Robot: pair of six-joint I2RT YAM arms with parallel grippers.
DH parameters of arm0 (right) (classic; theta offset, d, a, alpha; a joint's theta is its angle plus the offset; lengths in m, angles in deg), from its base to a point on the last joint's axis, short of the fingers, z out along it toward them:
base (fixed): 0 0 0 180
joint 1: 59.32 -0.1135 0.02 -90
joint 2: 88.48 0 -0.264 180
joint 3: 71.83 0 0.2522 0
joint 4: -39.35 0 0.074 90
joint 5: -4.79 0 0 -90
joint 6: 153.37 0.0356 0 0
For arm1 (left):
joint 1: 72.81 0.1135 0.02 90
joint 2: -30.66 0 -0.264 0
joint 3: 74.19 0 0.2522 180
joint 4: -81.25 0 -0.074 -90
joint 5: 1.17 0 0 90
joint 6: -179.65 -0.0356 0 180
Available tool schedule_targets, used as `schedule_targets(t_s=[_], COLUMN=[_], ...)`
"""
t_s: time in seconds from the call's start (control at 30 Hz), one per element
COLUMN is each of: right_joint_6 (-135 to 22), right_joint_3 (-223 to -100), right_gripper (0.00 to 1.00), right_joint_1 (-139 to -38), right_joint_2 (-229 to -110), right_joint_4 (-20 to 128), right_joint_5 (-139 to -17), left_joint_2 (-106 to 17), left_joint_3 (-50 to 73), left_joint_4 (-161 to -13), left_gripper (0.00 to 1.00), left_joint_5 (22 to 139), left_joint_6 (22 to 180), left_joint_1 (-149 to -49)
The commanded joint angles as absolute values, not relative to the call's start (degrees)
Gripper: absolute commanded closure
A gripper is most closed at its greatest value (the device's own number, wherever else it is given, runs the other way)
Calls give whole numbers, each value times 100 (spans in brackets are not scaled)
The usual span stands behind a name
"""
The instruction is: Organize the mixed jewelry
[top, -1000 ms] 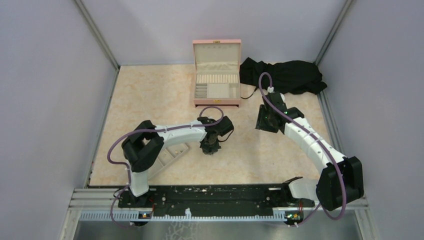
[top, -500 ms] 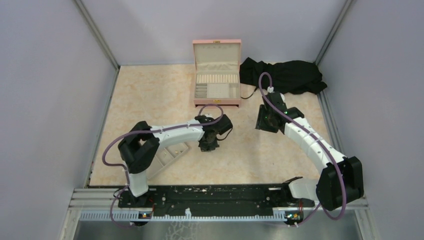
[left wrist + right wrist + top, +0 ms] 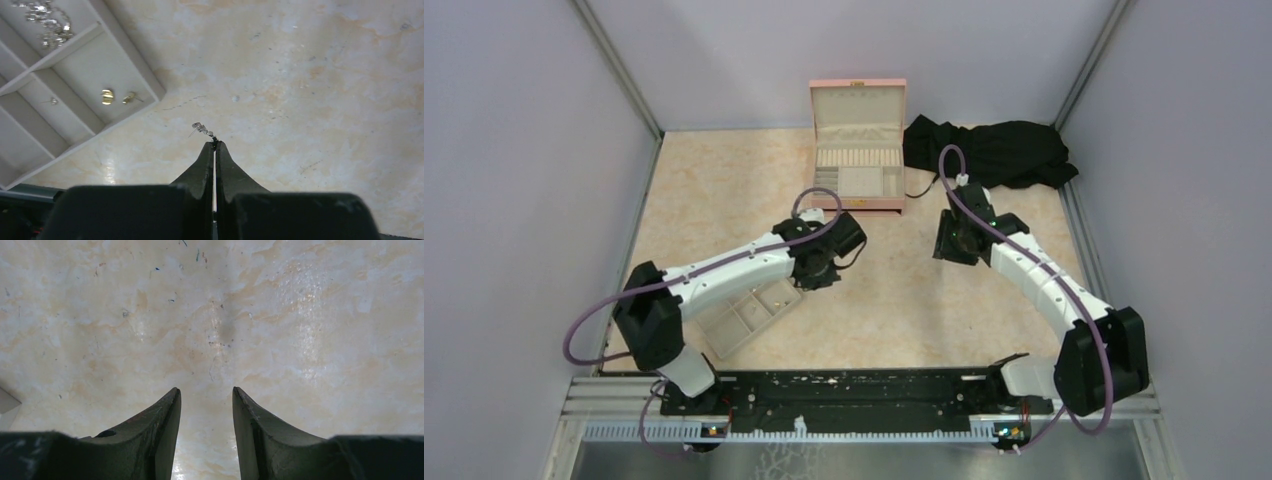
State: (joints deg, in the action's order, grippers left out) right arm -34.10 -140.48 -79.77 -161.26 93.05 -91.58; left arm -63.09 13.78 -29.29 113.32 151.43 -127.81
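Observation:
The sparkly earring [image 3: 199,128] matches the pale stud. Its compartment [image 3: 62,110] has room, so my left gripper should now move the earring until it can let go beside that stud.
My left gripper [image 3: 215,142] is shut on a tiny pale sparkly earring [image 3: 201,129] that sticks out of its tips, held above the bare table just right of the beige six-compartment tray [image 3: 125,57]. In the tray I see two gold studs [image 3: 107,96], one small pale stud [image 3: 53,101] and a heap of silvery pieces [image 3: 47,20]. In the top view the left gripper [image 3: 816,276] hangs by the tray's far corner [image 3: 769,307]. My right gripper [image 3: 206,393] is open and empty over bare table; it also shows in the top view [image 3: 951,240].
The pink box with cream lining [image 3: 858,150] stands open at the back middle. A black cloth [image 3: 994,150] lies to its right. Grey walls close the sides and back. A black rail [image 3: 844,395] runs along the near edge.
My left arm has risen and shifted a little left, lifting the gripper near the tray's far corner. The right arm has barely moved.

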Motion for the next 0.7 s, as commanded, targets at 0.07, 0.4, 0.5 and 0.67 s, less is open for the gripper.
schedule_targets(t_s=[0.07,0.4,0.5,0.67], right_joint_6=[-3492,-3481,-3488,-3483], right_joint_3=[-14344,-14390,-14419,-14421], right_gripper=[58,58,58,58], right_joint_1=[-7936,-7937,-7939,-7936], right_joint_2=[-16219,-16404,-16433,-16452], right_joint_4=[9117,9003,9010,8999], right_joint_5=[-9112,-8927,-8921,-8894], left_joint_2=[-5531,-4418,-4396,-4361], left_joint_3=[756,-792,-1067,-1287], left_joint_4=[-2118,-2217,-2349,-2460], left_gripper=[100,100,100,100], left_joint_5=[11280,10828,10717,10778], left_joint_6=[15424,15522,15511,15620], left_joint_1=[-12202,-11120,-10974,-10880])
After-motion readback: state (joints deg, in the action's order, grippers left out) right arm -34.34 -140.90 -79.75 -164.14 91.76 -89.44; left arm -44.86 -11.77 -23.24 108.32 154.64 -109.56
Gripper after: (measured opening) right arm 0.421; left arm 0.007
